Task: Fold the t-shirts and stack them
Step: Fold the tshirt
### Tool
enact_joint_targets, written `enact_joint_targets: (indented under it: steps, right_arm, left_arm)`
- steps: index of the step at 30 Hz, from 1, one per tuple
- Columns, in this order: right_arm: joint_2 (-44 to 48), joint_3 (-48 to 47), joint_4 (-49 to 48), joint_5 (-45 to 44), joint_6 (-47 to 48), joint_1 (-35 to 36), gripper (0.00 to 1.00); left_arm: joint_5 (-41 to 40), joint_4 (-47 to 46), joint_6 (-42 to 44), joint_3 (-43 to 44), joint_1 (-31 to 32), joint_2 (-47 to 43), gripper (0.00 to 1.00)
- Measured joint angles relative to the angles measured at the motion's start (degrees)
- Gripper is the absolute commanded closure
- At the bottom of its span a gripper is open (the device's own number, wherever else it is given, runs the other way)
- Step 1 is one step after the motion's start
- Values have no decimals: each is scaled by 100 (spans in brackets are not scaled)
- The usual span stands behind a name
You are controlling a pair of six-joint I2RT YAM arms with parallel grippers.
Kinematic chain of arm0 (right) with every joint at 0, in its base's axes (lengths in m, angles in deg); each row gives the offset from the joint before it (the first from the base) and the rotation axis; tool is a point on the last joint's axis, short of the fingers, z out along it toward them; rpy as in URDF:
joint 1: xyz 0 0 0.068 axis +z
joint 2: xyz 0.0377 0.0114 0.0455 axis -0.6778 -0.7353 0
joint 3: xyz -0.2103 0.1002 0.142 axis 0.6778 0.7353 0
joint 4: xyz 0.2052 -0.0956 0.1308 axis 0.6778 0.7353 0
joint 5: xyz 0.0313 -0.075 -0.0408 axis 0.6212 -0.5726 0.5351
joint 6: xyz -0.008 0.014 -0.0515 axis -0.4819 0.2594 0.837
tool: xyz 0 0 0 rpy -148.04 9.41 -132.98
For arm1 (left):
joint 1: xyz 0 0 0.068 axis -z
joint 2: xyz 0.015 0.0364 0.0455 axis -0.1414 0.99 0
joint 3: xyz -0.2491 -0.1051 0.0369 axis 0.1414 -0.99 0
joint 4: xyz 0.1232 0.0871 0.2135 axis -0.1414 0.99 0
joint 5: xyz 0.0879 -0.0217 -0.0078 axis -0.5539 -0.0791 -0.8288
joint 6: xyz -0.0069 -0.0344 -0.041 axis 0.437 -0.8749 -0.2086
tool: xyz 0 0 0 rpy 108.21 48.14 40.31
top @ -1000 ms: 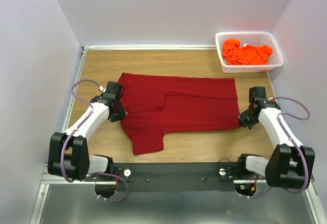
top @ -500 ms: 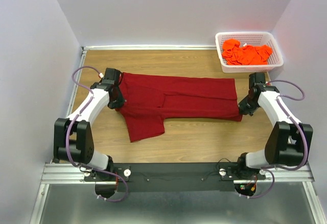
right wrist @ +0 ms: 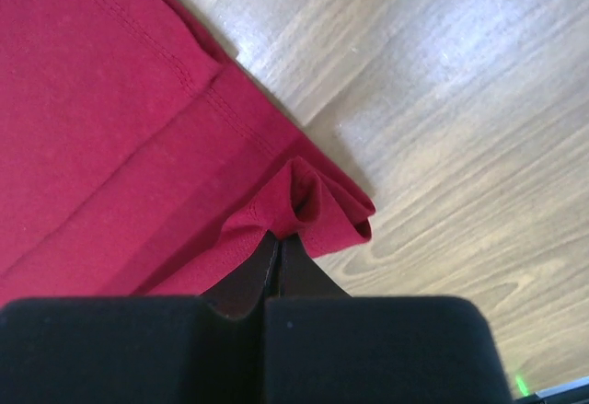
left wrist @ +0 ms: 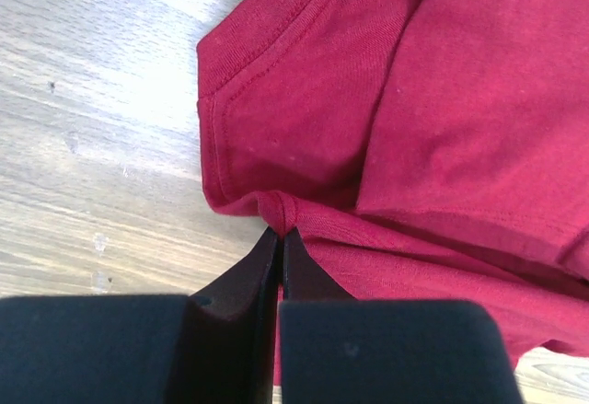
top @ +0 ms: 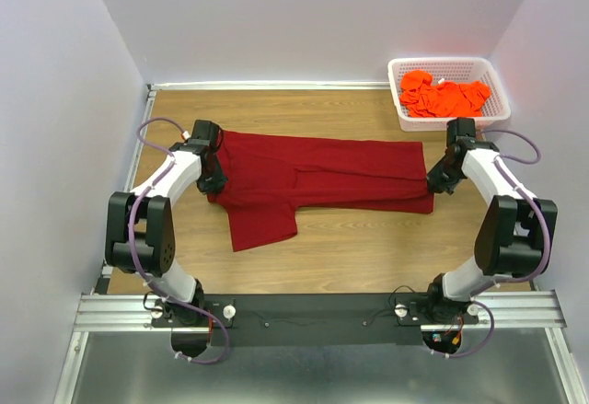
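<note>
The t-shirt's near side (top: 363,190) is not yet where it should lie, with a sleeve sticking out toward me beside my left gripper, so my left gripper should shift the cloth slightly outward before it lets go.
The maroon t-shirt (top: 322,178) lies lengthwise across the wooden table, its near long side raised and drawn back over the rest. One sleeve (top: 262,225) sticks out toward the near edge. My left gripper (top: 212,183) is shut on a pinch of the shirt's left edge (left wrist: 279,213). My right gripper (top: 431,181) is shut on a bunched fold at the shirt's right hem corner (right wrist: 308,203). Orange t-shirts (top: 446,96) lie heaped in the white mesh basket (top: 448,121) at the back right.
The wooden table (top: 368,248) is walled by pale panels at the back and sides. The basket stands against the right wall, just behind my right arm. A black rail (top: 313,310) with both arm bases runs along the near edge.
Both grippers have moved away from me toward the back, carrying the shirt's near edge over the rest. The shirt now shows narrower front to back.
</note>
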Motion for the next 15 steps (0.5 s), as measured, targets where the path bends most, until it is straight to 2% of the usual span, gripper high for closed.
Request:
enact_joint_targets:
  steps: [15]
  right_arm:
    - [-656,-22,-361,70,151,0,96]
  left_arm:
    - [-35,-280,-131,61,-31,437,91]
